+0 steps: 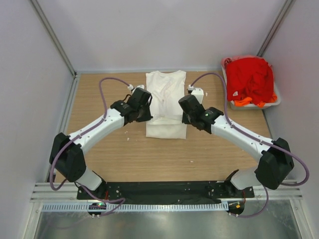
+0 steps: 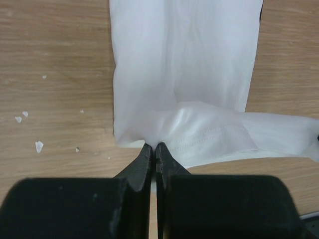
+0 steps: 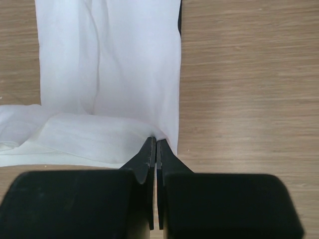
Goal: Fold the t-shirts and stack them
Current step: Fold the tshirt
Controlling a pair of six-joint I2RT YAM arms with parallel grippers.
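The lifted hem [image 1: 166, 121] reaches across the white t-shirt from edge to edge. So my left gripper should keep moving the hem toward the t-shirt's collar and let go at the t-shirt's mid-strip [image 1: 166, 105].
A white t-shirt [image 1: 166, 102] lies folded into a long strip on the wooden table [image 1: 129, 154], collar at the far end. Its near hem is lifted and turned over. My left gripper [image 1: 145, 115] is shut on the hem's left corner; in the left wrist view the gripper [image 2: 155, 148] pinches the white t-shirt [image 2: 184, 79]. My right gripper [image 1: 185, 117] is shut on the right corner; in the right wrist view the gripper [image 3: 155, 143] pinches the t-shirt [image 3: 109, 69]. Red and orange t-shirts [image 1: 250, 79] lie heaped at the back right.
The pale plastic tub [image 1: 275, 101] holding the red and orange heap stands at the back right corner against the wall. Small white specks [image 2: 39, 146] lie on the wood left of the shirt. Grey walls close in the table at the back and both sides.
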